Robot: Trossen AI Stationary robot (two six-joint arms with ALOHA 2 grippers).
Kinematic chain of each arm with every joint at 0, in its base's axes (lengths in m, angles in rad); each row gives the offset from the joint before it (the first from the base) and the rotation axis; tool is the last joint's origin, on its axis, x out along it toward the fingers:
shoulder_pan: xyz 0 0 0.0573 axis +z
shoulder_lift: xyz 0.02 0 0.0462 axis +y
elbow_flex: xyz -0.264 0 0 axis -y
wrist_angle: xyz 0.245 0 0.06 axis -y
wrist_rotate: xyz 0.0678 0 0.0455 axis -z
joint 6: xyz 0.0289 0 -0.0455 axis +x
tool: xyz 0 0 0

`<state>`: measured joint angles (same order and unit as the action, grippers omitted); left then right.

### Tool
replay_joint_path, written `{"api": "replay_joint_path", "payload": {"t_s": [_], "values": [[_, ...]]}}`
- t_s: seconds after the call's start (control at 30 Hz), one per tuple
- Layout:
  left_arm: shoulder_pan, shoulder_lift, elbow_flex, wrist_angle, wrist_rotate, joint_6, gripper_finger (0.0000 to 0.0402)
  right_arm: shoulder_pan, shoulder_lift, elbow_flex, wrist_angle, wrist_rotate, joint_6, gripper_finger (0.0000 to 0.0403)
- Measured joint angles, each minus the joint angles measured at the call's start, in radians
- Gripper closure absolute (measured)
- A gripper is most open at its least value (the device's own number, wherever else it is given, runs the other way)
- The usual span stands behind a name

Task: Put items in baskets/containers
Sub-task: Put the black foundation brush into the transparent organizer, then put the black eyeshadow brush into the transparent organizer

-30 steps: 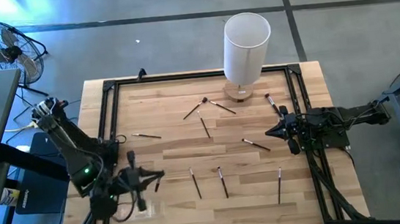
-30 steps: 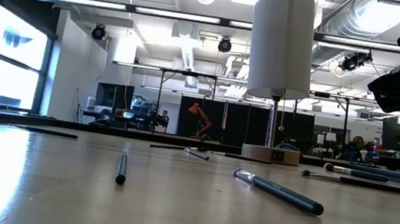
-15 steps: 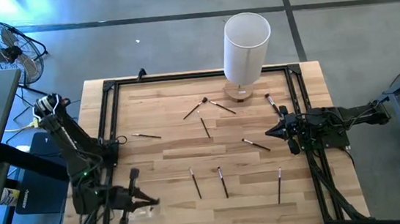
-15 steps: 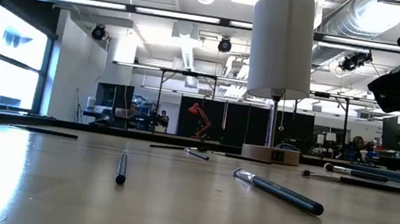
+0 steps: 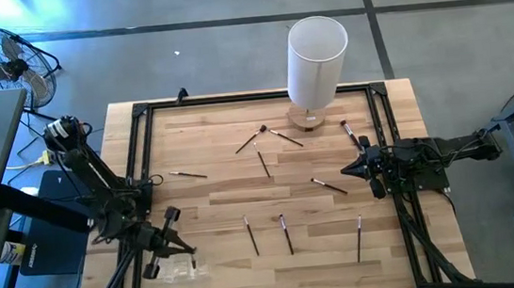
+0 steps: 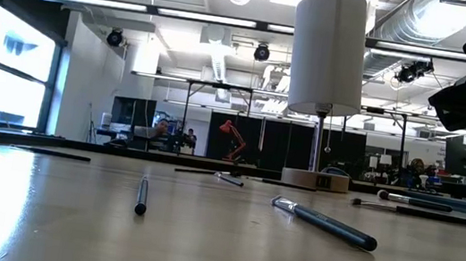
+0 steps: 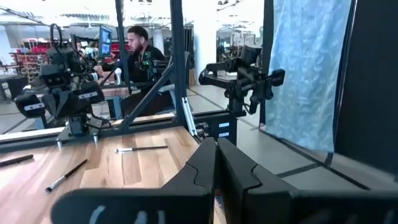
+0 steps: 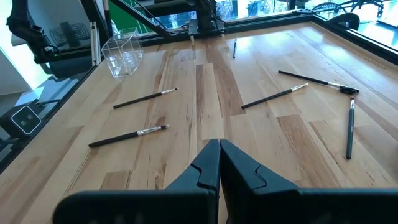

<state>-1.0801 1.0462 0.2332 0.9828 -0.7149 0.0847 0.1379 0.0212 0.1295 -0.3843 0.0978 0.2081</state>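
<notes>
The brush hanging upright (image 8: pixel 107 22) is above the clear container, so I should keep moving my left gripper toward the container's opening (image 5: pixel 178 268) and let go of the brush there.
Several thin dark brushes lie scattered on the wooden table (image 5: pixel 216 205), among them one (image 5: pixel 187 175) at the left and another (image 5: pixel 286 234) near the front. The clear container (image 5: pixel 176 269) (image 8: pixel 122 53) lies at the front left. My left gripper (image 5: pixel 189 250) hangs shut on a brush just above that container; its fingers (image 7: pixel 214 163) are pressed together. My right gripper (image 5: pixel 346 169) is shut and empty at the right side, close to a brush (image 5: pixel 329 186). Its fingers (image 8: pixel 219 158) meet above bare wood.
A tall white cylinder (image 5: pixel 317 61) on a round wooden base stands at the back middle. A black frame (image 5: pixel 140 155) borders the table. A fan (image 5: pixel 0 55) stands on the floor beyond the left corner. A person (image 7: pixel 140 53) sits in the room behind.
My left arm has swung its gripper back toward the table's front left corner, and the clear container now shows beside it. The right arm and the other brushes have not moved.
</notes>
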Motion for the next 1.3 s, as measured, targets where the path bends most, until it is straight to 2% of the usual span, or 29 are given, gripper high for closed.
{"api": "replay_joint_path", "payload": {"t_s": [0.37, 0.57, 0.8, 0.97, 1.23, 1.3], "values": [[0.0, 0.039, -0.021, -0.049, -0.033, -0.015, 0.0401, 0.0, 0.0, 0.0, 0.0, 0.0, 0.0, 0.0398], [0.0, 0.056, -0.021, -0.092, -0.051, -0.087, 0.0398, 0.0, 0.0, 0.0, 0.0, 0.0, 0.0, 0.0398], [0.0, 0.059, -0.021, -0.119, -0.054, -0.166, 0.0376, 0.0, 0.0, 0.0, 0.0, 0.0, 0.0, 0.0398], [0.0, 0.059, -0.021, -0.118, -0.054, -0.169, 0.0358, 0.0, 0.0, 0.0, 0.0, 0.0, 0.0, 0.0398], [0.0, 0.058, -0.019, -0.118, -0.013, -0.18, 0.03, 0.0, 0.0, 0.0, 0.0, 0.0, 0.0, 0.0398], [0.0, 0.058, -0.004, -0.119, -0.033, -0.174, 0.0288, 0.0, 0.0, 0.0, 0.0, 0.0, 0.0, 0.0398]]}}
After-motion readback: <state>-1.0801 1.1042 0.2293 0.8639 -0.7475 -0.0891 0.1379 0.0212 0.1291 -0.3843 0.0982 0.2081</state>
